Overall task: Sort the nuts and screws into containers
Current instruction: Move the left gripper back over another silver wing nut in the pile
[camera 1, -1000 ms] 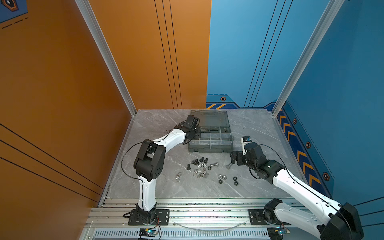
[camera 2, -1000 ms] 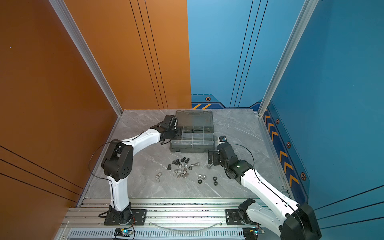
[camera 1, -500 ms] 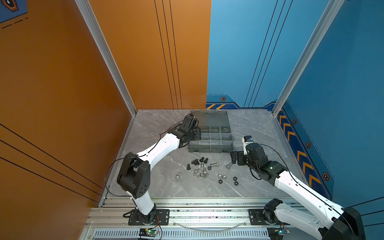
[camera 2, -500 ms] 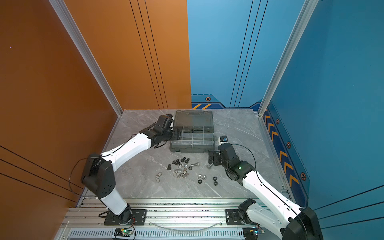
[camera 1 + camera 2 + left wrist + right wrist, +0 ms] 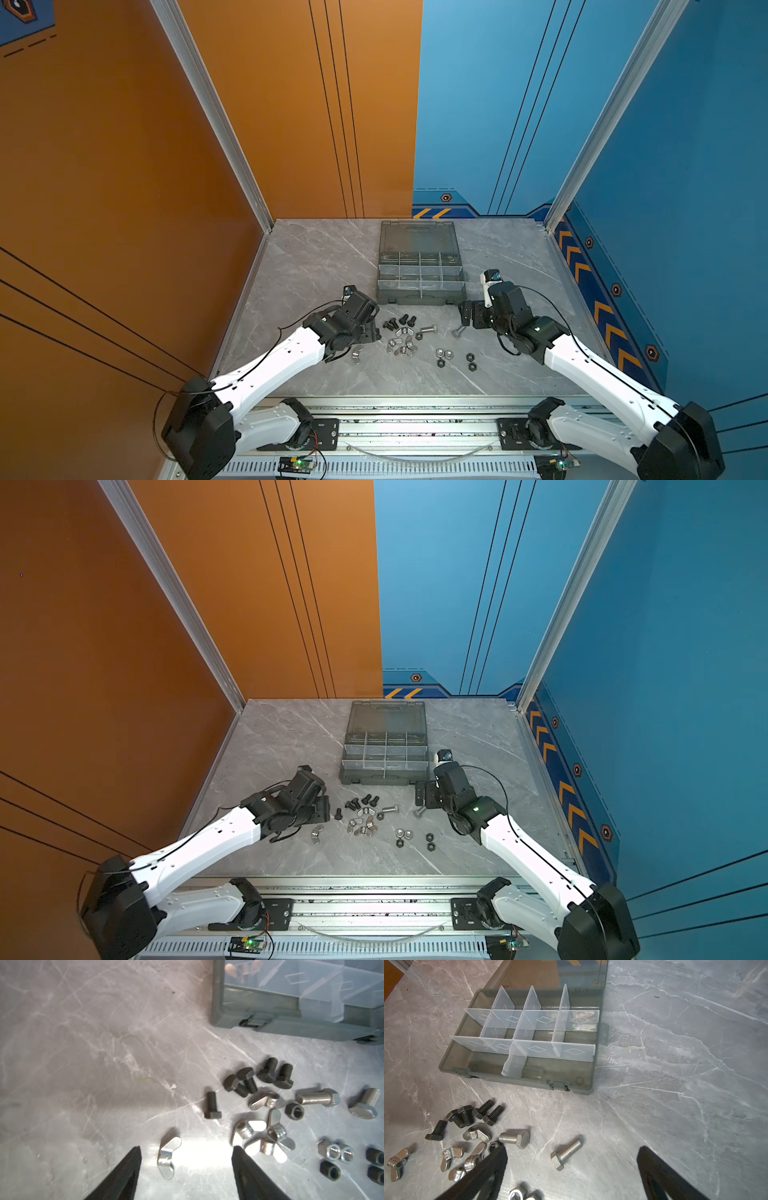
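The lone wing nut (image 5: 316,833) lies clear of the pile, its narrow way in line with the fingers. My left gripper should now go down until they are on either side of the wing nut's hub (image 5: 165,1157).
The dark grey organiser case (image 5: 419,297) (image 5: 384,778) lies open, its containers (image 5: 529,1030) split by translucent dividers. In front of it lie black screws (image 5: 399,323) (image 5: 259,1078), two silver screws (image 5: 390,809) (image 5: 565,1154), wing nuts (image 5: 401,343) (image 5: 361,825), silver hex nuts (image 5: 444,354) and black nuts (image 5: 430,841). My left gripper (image 5: 372,332) (image 5: 186,1148) hangs open left of the pile, with a lone wing nut (image 5: 168,1157) between its fingers, untouched. The right gripper (image 5: 467,316) (image 5: 572,1148) stands open over one silver screw.
The case's smoky lid (image 5: 417,237) lies flat behind it. An orange wall (image 5: 166,208) bounds the grey marble table (image 5: 316,266) on the left and a blue wall (image 5: 665,249) on the right. The metal rail (image 5: 415,415) runs along the front.
My left arm has drawn back from the case's left side to the pile of parts, and its gripper has opened wider. The right arm has barely moved.
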`<state>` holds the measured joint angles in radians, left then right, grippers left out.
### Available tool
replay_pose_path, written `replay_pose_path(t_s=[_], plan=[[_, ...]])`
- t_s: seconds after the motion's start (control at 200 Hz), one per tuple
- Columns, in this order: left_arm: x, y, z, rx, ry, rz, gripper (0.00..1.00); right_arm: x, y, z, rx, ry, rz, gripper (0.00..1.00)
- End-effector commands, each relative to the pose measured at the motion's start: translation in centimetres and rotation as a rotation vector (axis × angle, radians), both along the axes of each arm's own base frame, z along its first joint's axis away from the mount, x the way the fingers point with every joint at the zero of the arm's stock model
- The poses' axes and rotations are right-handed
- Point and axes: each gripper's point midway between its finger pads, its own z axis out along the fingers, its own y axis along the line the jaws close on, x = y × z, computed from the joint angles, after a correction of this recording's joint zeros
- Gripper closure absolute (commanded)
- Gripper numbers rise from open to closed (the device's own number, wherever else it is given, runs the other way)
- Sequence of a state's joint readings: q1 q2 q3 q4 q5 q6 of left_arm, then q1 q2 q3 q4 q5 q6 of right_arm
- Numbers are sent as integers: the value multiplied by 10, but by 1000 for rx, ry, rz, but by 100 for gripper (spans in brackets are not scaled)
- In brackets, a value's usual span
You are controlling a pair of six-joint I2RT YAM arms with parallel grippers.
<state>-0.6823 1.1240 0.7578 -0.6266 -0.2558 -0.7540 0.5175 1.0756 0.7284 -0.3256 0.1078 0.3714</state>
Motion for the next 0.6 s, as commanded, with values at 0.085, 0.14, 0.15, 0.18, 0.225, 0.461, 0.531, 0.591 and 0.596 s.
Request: replay_pose_path(t_s=[0.085,0.14,0.15,0.18,0.225,0.461,0.531,0.591,0.596], plan=[[-26,30,-23,35,51,132,28,6,10,4,17,12,34,0],[-29,30,-29,38,72,134,28,7,12,3,20,17,39,0],[-29,30,-30,37,76,135,28,7,13,3,19,19,39,0],[-31,29,-34,37,93,133,28,7,13,3,20,18,40,0],[-34,26,-37,39,112,125,28,8,13,2,21,23,37,0],[-38,25,-48,68,144,117,34,8,14,1,26,27,33,0],[-38,26,-49,83,142,113,35,8,14,0,27,27,32,0],[-38,26,-50,96,142,107,37,8,15,0,30,30,31,0],[-38,26,-50,96,142,106,38,8,15,0,30,29,31,0]])
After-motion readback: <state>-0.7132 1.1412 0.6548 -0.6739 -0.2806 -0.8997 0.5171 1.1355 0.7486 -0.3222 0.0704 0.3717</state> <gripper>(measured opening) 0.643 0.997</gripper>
